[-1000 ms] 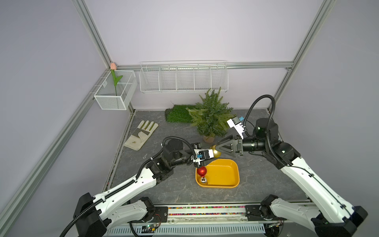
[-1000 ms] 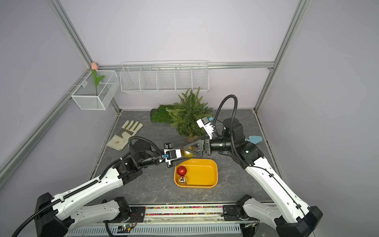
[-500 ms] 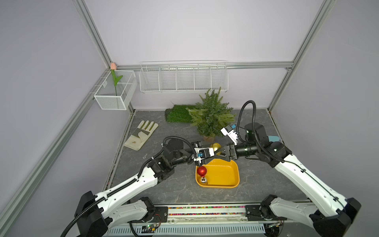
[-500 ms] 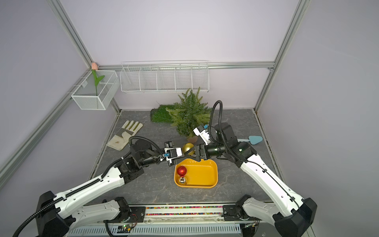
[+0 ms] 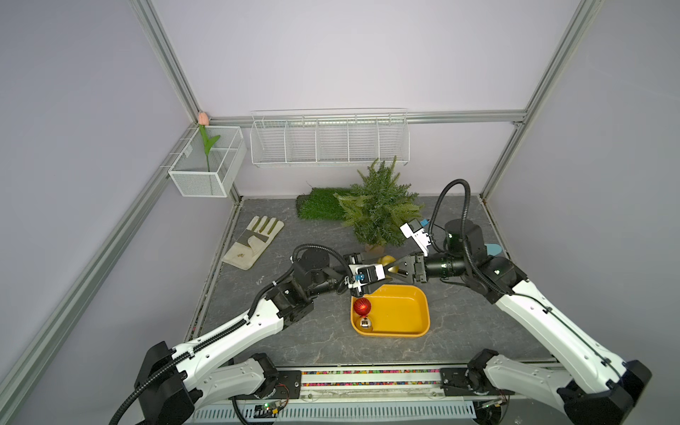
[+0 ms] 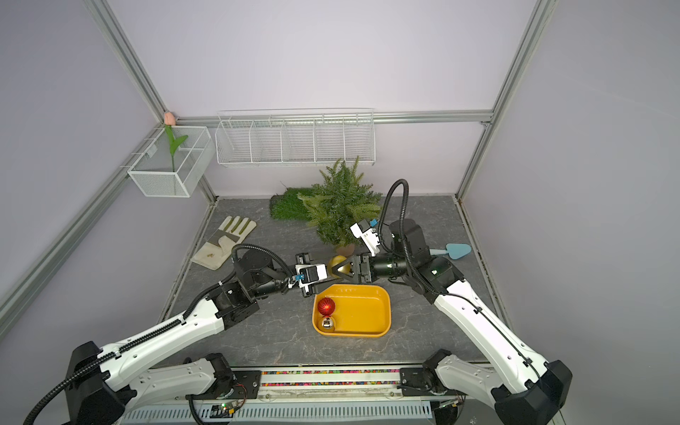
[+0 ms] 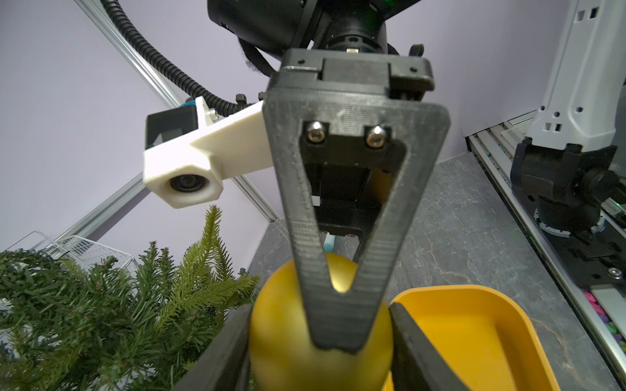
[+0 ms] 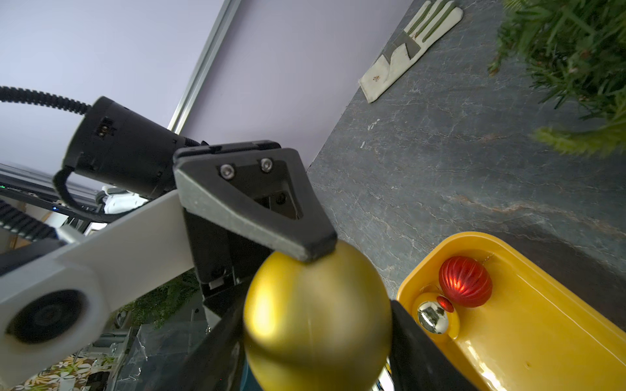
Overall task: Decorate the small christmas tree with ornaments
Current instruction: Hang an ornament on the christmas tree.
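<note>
My two grippers are both holding the gold ornament's round body (image 6: 339, 265) tight. My right gripper should keep hold of it while my left gripper opens and pinches the hanging string.
The smooth gold ornament (image 5: 387, 262) hangs above the table between the two arms, just in front of the small christmas tree (image 5: 379, 209). My left gripper (image 7: 321, 355) is shut on it, one finger on each side. My right gripper (image 8: 318, 338) comes from the opposite side, crosswise to the left one, and its fingers also press both sides of the gold ornament (image 8: 316, 318). The ribbed red ornament (image 5: 362, 306) and the small silver ornament (image 5: 365, 323) lie at the left end of the yellow tray (image 5: 404, 316).
A work glove (image 5: 254, 241) lies at the left of the table. A roll of green grass (image 5: 320, 204) sits behind the tree. A blue scoop (image 6: 456, 251) lies at the right edge. Wire baskets (image 5: 329, 138) hang on the back and left walls, the left one with a tulip (image 5: 208, 141).
My right gripper has moved left to the gold ornament and closed its wide-open fingers onto it. The left arm has stayed still with the ornament.
</note>
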You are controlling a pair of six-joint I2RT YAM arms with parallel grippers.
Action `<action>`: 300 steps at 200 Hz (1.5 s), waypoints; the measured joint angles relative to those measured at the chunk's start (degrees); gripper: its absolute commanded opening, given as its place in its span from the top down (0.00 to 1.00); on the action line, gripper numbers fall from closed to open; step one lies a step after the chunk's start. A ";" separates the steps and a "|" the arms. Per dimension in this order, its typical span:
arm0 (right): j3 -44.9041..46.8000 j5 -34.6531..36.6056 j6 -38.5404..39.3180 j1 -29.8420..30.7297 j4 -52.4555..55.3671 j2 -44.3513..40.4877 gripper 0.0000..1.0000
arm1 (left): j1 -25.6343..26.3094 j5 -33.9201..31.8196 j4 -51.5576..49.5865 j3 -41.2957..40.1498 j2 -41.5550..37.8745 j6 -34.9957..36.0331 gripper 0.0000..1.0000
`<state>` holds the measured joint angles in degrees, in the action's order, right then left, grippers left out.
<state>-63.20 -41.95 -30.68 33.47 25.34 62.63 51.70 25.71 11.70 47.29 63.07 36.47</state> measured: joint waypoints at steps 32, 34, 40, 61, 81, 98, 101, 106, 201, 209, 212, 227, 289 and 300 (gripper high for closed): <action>0.52 0.04 -0.74 -0.02 -0.98 -0.13 0.44 | -0.04 -0.39 0.00 0.00 0.11 -0.17 0.31; 0.52 0.13 -0.70 -0.02 -0.96 -0.17 0.45 | -0.04 -0.37 0.04 0.00 0.11 0.09 0.29; 0.52 0.28 -0.63 -0.04 -0.87 -0.26 0.45 | -0.04 -0.39 0.17 0.00 0.11 0.02 0.25; 0.52 0.79 -0.35 -0.98 -0.61 -0.94 0.48 | -0.04 -0.90 0.68 0.00 0.07 -0.52 0.14; 0.52 0.31 0.39 -3.32 -0.55 -1.88 0.48 | -0.04 -2.45 1.22 0.00 -0.33 -1.90 0.12; 0.37 -1.46 1.22 -5.97 -0.74 -2.25 0.49 | -0.04 -4.55 1.84 -0.04 -1.31 -2.91 0.11; 0.26 -1.77 1.46 -6.38 -0.79 -2.25 0.49 | -0.04 -4.87 1.86 -0.04 -1.46 -3.13 0.11; 0.07 -2.34 1.70 -7.13 -0.76 -2.19 0.49 | -0.04 -5.38 1.95 -0.02 -1.75 -3.30 0.11; -3.58 -13.46 5.86 -18.05 -3.78 -4.74 0.48 | -0.04 -11.52 -7.48 11.50 3.65 -9.14 0.26; -3.58 -14.45 6.21 -18.47 -4.46 -5.42 0.48 | -0.04 -11.04 -7.91 12.17 4.17 -9.51 0.29; -3.58 -14.84 6.32 -18.58 -4.72 -5.62 0.49 | -0.04 -10.86 -7.98 12.39 4.33 -9.31 0.31; -3.58 -16.61 6.82 -19.04 -5.81 -6.49 0.50 | -0.04 -10.03 -8.94 13.33 5.05 -9.68 0.37; -3.58 -21.14 9.18 -19.37 -6.27 -6.82 0.52 | -0.04 -5.64 -10.58 16.15 6.14 -10.25 0.58; -3.58 -21.14 9.60 -19.37 -6.12 -6.82 0.52 | -0.04 -4.52 -10.60 16.22 6.14 -9.99 0.64</action>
<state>-66.78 -63.09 -21.08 14.11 19.22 55.81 51.66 21.19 1.10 63.51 69.21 26.48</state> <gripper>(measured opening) 0.537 0.420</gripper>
